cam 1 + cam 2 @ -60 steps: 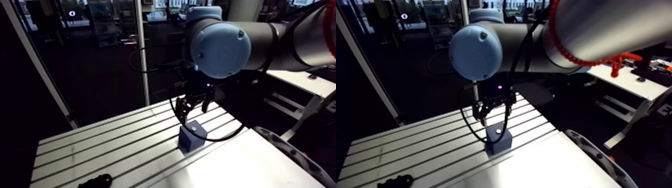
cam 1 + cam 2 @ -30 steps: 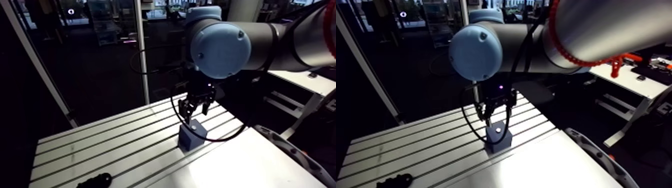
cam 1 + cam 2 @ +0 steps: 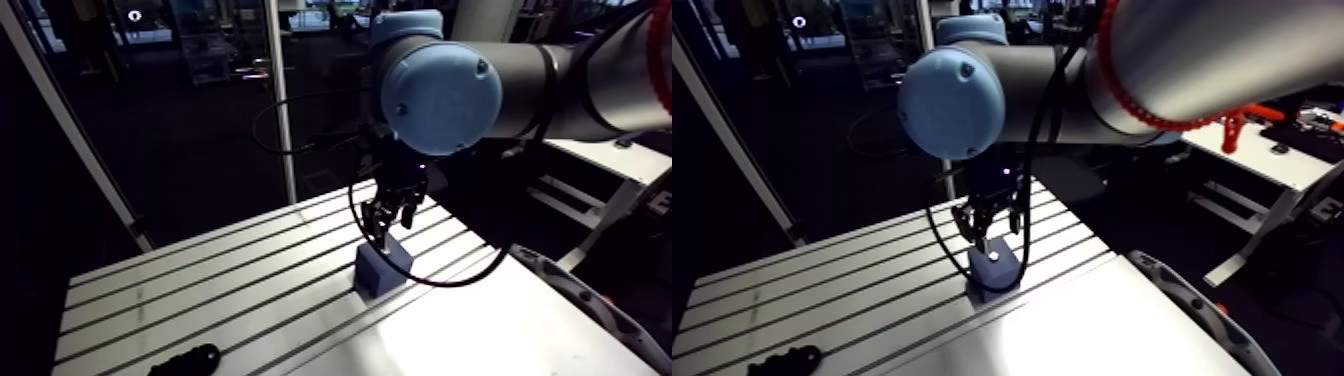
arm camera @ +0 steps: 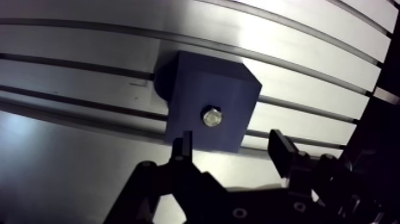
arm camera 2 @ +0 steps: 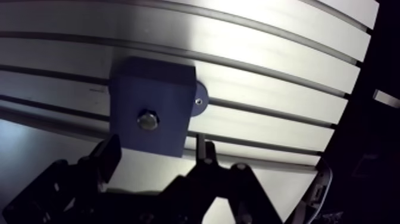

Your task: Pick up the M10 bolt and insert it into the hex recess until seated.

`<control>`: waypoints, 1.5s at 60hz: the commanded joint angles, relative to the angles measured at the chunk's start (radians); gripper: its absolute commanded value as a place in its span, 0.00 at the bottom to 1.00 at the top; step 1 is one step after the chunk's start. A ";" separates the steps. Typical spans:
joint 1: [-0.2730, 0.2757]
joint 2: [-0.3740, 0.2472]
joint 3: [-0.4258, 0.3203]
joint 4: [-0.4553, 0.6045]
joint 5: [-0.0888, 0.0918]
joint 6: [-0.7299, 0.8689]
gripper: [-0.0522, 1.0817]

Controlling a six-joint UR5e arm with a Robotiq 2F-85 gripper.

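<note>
The bolt's silver head sticks up above the dark hex hole [image 4: 206, 110], so the M10 bolt [image 4: 212, 117] will go in deeper when I turn it and push down.
A dark blue block [image 4: 196, 89] stands on the slotted aluminium table [image 4: 89, 47]. The silver head of the M10 bolt [image 4: 211, 116] shows in the middle of the block's top face, standing up out of its hole. In the wrist view my gripper [image 4: 232, 143] is open, with nothing between its fingers. The block and bolt lie just ahead of the fingertips. In the arm view the gripper [image 3: 388, 222] hangs right above the block [image 3: 380, 270], close to its top.
A small black object [image 3: 185, 360] lies at the table's near left corner. A smooth pale plate [image 3: 480, 330] borders the slotted table on the near right side. A round blue foot [image 5: 200, 98] sticks out beside the block.
The arm view has shifted slightly with the arm. The gripper stays over the block with its fingers apart, and the bolt stays in the block.
</note>
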 commanded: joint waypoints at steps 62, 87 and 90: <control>0.008 0.030 0.013 -0.031 0.000 -0.001 0.46; 0.022 0.040 0.015 -0.033 0.000 0.009 0.48; 0.023 0.040 0.015 -0.033 0.000 0.009 0.48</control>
